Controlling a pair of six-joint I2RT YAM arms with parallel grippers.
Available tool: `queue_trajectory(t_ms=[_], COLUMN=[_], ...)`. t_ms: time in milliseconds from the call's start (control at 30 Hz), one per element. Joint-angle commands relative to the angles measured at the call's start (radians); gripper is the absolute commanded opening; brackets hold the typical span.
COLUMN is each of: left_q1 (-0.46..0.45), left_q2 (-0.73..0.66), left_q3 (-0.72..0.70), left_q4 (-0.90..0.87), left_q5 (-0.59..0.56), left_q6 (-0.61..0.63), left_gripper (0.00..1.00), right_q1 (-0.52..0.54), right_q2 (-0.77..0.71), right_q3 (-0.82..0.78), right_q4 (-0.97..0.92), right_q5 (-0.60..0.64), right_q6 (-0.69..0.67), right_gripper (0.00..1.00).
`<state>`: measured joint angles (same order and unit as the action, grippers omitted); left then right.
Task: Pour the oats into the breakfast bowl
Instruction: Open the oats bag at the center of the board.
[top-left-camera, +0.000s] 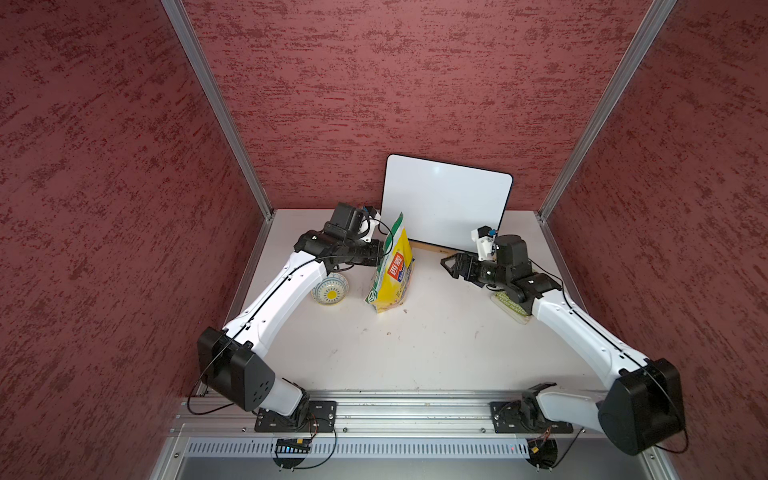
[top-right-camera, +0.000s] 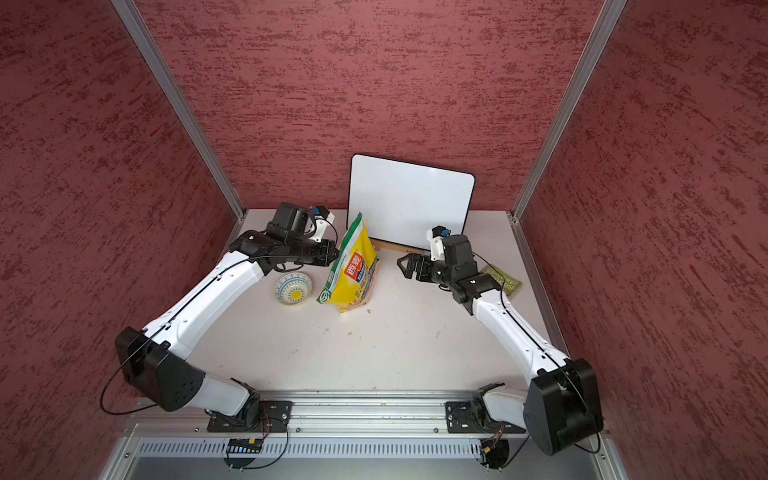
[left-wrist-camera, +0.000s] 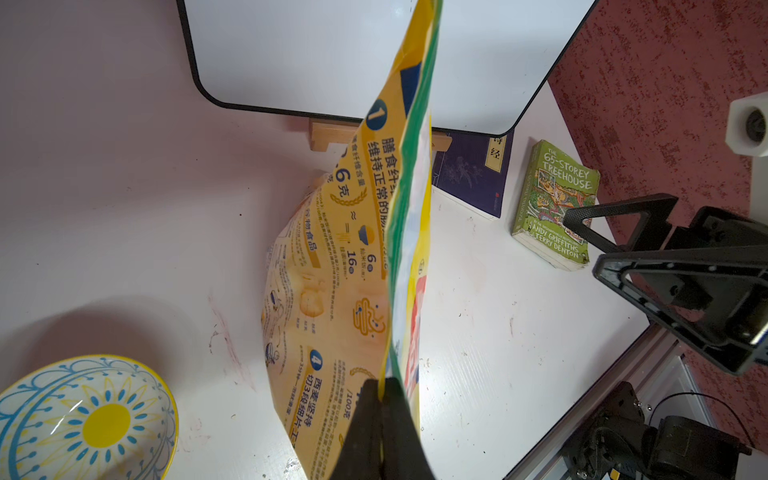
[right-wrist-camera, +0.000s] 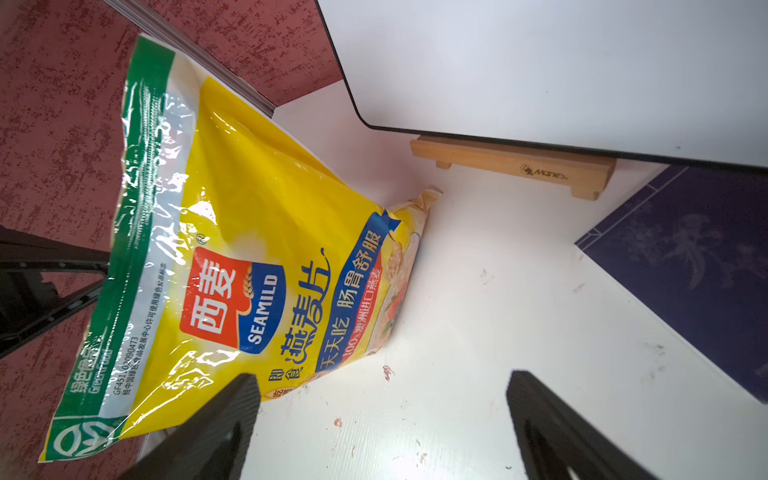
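The pouch's green-white top edge (top-left-camera: 392, 232) lies shut at my left gripper, so my right gripper should take the pouch's front layer (top-left-camera: 389, 258) and pull the pouch open before pouring.
The yellow SEAMILD pouch (top-left-camera: 392, 270) (top-right-camera: 353, 270) stands on the table, leaning, with its green-white edge down its left side. The oats are inside it and hidden. My left gripper (top-left-camera: 380, 252) (left-wrist-camera: 382, 382) is shut on the pouch's (left-wrist-camera: 332, 291) top edge, its two black fingers pinched on the green-white strip. The breakfast bowl (top-left-camera: 330, 293) (top-right-camera: 293, 289) (left-wrist-camera: 83, 419), with its yellow flower centre and blue-patterned rim, sits upright on the table just left of the pouch, partly under the left arm. My right gripper (top-left-camera: 446, 266) (right-wrist-camera: 380, 376) hangs open to the right of the pouch (right-wrist-camera: 249, 270), apart from it and holding nothing.
A whiteboard (top-left-camera: 446, 203) leans on a wooden stand (right-wrist-camera: 511, 164) at the back wall behind the pouch. A green paperback (left-wrist-camera: 555, 203) (top-right-camera: 503, 280) lies under the right arm, and a dark blue book (right-wrist-camera: 685, 266) lies near the board. Red walls enclose three sides.
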<state>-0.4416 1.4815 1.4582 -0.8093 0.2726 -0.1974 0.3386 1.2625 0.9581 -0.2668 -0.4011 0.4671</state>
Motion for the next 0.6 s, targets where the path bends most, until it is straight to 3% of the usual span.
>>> queue_trajectory(t_ms=[0, 200, 367, 567], left_q1=[0.007, 0.006, -0.008, -0.02], left_q2=[-0.038, -0.083, -0.098, -0.088], left_q3=[-0.037, -0.092, -0.135, -0.134], left_q4=[0.071, 0.16, 0.25, 0.252], left_q5=[0.057, 0.099, 0.191, 0.186], left_q6=[-0.018, -0.076, -0.128, -0.132], left_gripper=[0.02, 0.0, 0.0, 0.0], right_q1=[0.026, 0.115, 0.215, 0.28], right_q2=[-0.001, 0.045, 0.132, 0.237], right_q3=[0.033, 0.079, 0.252, 0.372], right_q4=[0.055, 0.218, 0.068, -0.011], right_q5=[-0.04, -0.098, -0.011, 0.056], right_q6=[0.047, 0.236, 0.236, 0.263], right_gripper=[0.98, 0.94, 0.87, 0.79])
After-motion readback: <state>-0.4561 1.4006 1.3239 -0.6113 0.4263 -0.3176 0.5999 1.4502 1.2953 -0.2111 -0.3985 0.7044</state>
